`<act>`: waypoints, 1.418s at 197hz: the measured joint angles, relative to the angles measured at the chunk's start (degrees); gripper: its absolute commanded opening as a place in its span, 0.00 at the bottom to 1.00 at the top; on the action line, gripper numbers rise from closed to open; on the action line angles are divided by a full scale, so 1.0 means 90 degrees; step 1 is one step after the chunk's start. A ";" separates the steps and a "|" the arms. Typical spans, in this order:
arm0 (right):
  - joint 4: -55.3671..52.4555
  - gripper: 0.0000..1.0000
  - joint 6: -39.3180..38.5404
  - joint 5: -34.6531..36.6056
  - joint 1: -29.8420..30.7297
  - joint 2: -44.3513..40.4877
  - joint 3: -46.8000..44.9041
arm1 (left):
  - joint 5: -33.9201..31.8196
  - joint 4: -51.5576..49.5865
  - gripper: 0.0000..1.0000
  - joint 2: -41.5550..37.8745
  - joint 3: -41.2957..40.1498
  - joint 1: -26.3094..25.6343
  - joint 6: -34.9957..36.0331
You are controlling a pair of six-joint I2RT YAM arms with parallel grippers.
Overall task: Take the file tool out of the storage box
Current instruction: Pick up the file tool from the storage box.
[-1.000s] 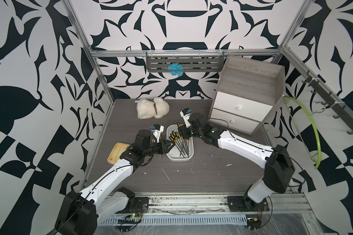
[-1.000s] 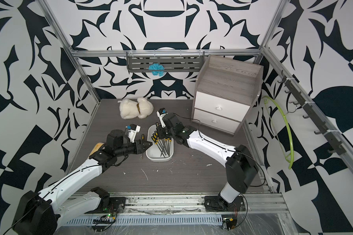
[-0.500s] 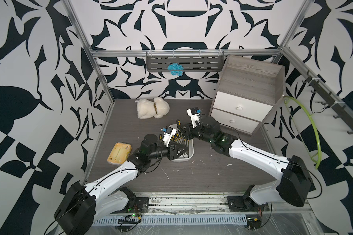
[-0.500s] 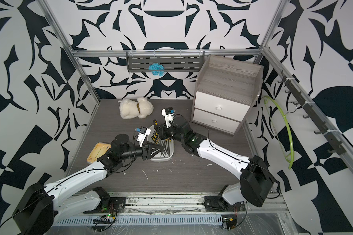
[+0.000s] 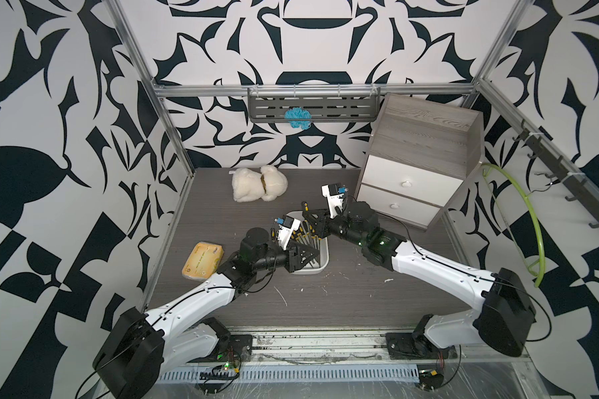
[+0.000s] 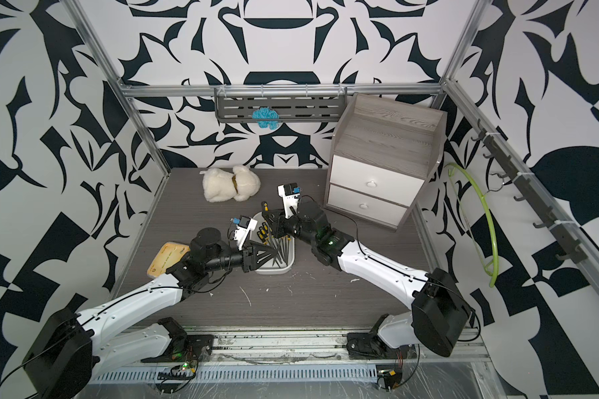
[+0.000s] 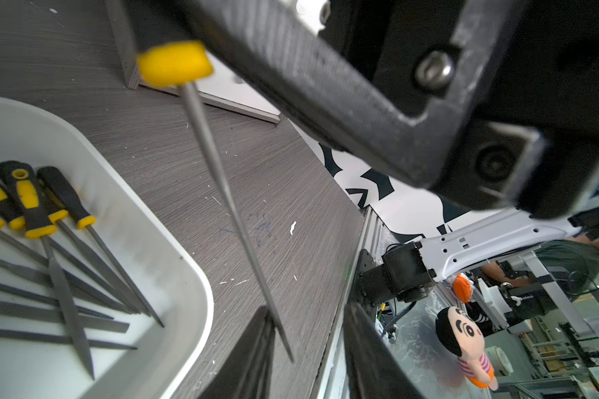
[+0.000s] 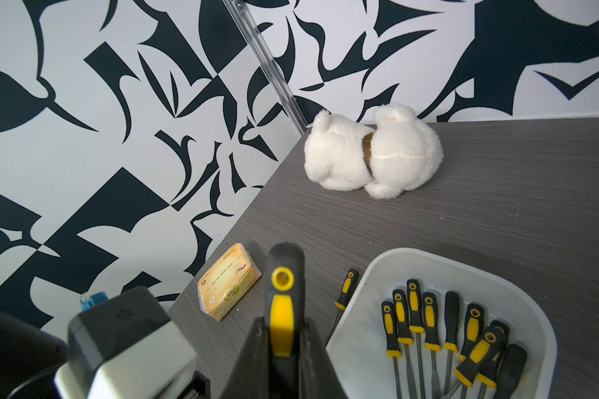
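I should center the open fingers of my left gripper around the blade's end (image 7: pixel 288 352) before I take the file over, because the file's blade (image 7: pixel 263 291) slants across one of those fingers.
The storage box (image 5: pixel 320 267) is a shallow white tub mid-table, with several black-and-yellow files (image 8: pixel 429 321) lying in it. My right gripper (image 8: pixel 281 331) is shut on the handle of one file (image 8: pixel 282 304), held up above the box's far end (image 5: pixel 305 206). That file's thin blade (image 7: pixel 222 179) slants down to my left gripper (image 7: pixel 308 311). The left jaws stand apart around the blade's tip, which lies close against one finger (image 7: pixel 256 345). In both top views the left gripper (image 6: pixel 274 257) hovers over the box's near end.
One more file (image 8: pixel 346 288) lies on the table beside the box. A white plush bear (image 5: pixel 259 183) sits at the back, a yellow tissue pack (image 5: pixel 202 260) at the left edge, and a grey two-drawer cabinet (image 5: pixel 415 172) at the back right.
My left arm has swung from the box's left side to over its near end, and its jaws have narrowed slightly. My right gripper has drawn back and risen with the file.
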 measured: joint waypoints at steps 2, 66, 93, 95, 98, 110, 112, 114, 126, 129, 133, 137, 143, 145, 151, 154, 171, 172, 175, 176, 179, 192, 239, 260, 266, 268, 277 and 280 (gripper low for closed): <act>0.0007 0.00 0.0000 0.0000 0.0000 -0.0002 -0.0007 | 0.0000 -0.0002 0.32 0.0005 0.0002 0.0000 -0.0019; 0.0221 0.00 0.0015 0.0143 0.0000 -0.0163 -0.0138 | -0.0053 -0.0012 0.23 0.0109 0.0022 -0.0007 -0.0070; 0.0379 0.00 0.0019 0.0189 0.0000 -0.0180 -0.0250 | -0.0056 -0.0019 0.24 0.0146 0.0027 -0.0007 -0.0087; 0.0379 0.00 0.0019 0.0192 0.0000 -0.0182 -0.0260 | -0.0058 -0.0017 0.24 0.0146 0.0027 -0.0007 -0.0083; 0.0386 0.00 0.0022 0.0194 0.0000 -0.0187 -0.0277 | -0.0056 -0.0017 0.22 0.0146 0.0027 -0.0007 -0.0087; 0.0393 0.00 0.0022 0.0214 0.0000 -0.0189 -0.0335 | -0.0058 -0.0019 0.19 0.0163 0.0029 -0.0007 -0.0080; 0.0398 0.00 0.0022 0.0214 0.0000 -0.0189 -0.0345 | -0.0056 -0.0022 0.19 0.0165 0.0029 -0.0007 -0.0083; 0.0398 0.00 0.0022 0.0219 0.0000 -0.0189 -0.0347 | -0.0053 -0.0019 0.18 0.0172 0.0029 -0.0007 -0.0102; 0.0406 0.00 0.0022 0.0226 0.0000 -0.0192 -0.0364 | -0.0058 -0.0022 0.12 0.0223 0.0032 -0.0010 -0.0112; 0.0413 0.00 0.0022 0.0231 0.0000 -0.0192 -0.0369 | -0.0061 -0.0029 0.11 0.0233 0.0034 -0.0010 -0.0107; 0.0420 0.00 0.0022 0.0238 0.0000 -0.0197 -0.0381 | -0.0061 -0.0027 0.10 0.0245 0.0034 -0.0010 -0.0124; 0.0420 0.00 0.0024 0.0243 0.0000 -0.0204 -0.0393 | -0.0066 -0.0036 0.09 0.0253 0.0034 -0.0010 -0.0102; 0.0435 0.00 0.0027 0.0253 0.0000 -0.0209 -0.0413 | -0.0068 -0.0049 0.09 0.0260 0.0034 -0.0010 -0.0124; 0.0437 0.00 0.0027 0.0260 0.0000 -0.0214 -0.0420 | -0.0068 -0.0051 0.09 0.0260 0.0034 -0.0010 -0.0121; 0.0454 0.00 0.0032 0.0270 0.0000 -0.0221 -0.0440 | -0.0073 -0.0058 0.08 0.0265 0.0034 -0.0010 -0.0138; 0.0466 0.00 0.0032 0.0272 0.0000 -0.0228 -0.0447 | -0.0075 -0.0063 0.09 0.0267 0.0034 -0.0010 -0.0151; 0.0537 0.00 0.0041 0.0291 0.0000 -0.0243 -0.0486 | -0.0078 -0.0049 0.24 0.0279 0.0036 -0.0010 -0.0180; 0.0542 0.00 0.0041 0.0294 0.0000 -0.0243 -0.0486 | -0.0075 -0.0046 0.24 0.0282 0.0039 -0.0010 -0.0148; 0.0563 0.00 0.0044 0.0301 0.0000 -0.0243 -0.0498 | -0.0075 -0.0039 0.25 0.0282 0.0039 -0.0012 -0.0126; 0.0566 0.00 0.0044 0.0301 0.0000 -0.0243 -0.0500 | -0.0070 -0.0039 0.25 0.0282 0.0039 -0.0012 -0.0153; 0.0590 0.00 0.0046 0.0311 0.0000 -0.0245 -0.0512 | -0.0066 -0.0039 0.26 0.0284 0.0046 -0.0012 -0.0138; 0.0651 0.00 0.0056 0.0325 0.0000 -0.0245 -0.0559 | -0.0049 -0.0019 0.30 0.0306 0.0049 -0.0015 -0.0160; 0.0799 0.00 0.0070 0.0347 0.0000 -0.0245 -0.0641 | 0.0022 0.0015 0.28 0.0508 0.0109 -0.0017 -0.0206; 0.0913 0.00 0.0070 0.0389 0.0000 -0.0277 -0.0704 | 0.0100 0.0109 0.18 0.0595 0.0112 -0.0017 -0.0270; 0.0937 0.00 0.0070 0.0393 0.0000 -0.0289 -0.0733 | 0.0117 0.0148 0.15 0.0602 0.0112 -0.0017 -0.0277; 0.0945 0.00 0.0070 0.0398 0.0000 -0.0291 -0.0741 | 0.0124 0.0155 0.14 0.0602 0.0112 -0.0017 -0.0333; 0.0954 0.00 0.0087 0.0403 0.0000 -0.0306 -0.0758 | 0.0129 0.0197 0.07 0.0602 0.0112 -0.0017 -0.0321; 0.0959 0.00 0.0087 0.0408 0.0000 -0.0313 -0.0760 | 0.0126 0.0209 0.05 0.0600 0.0112 -0.0017 -0.0333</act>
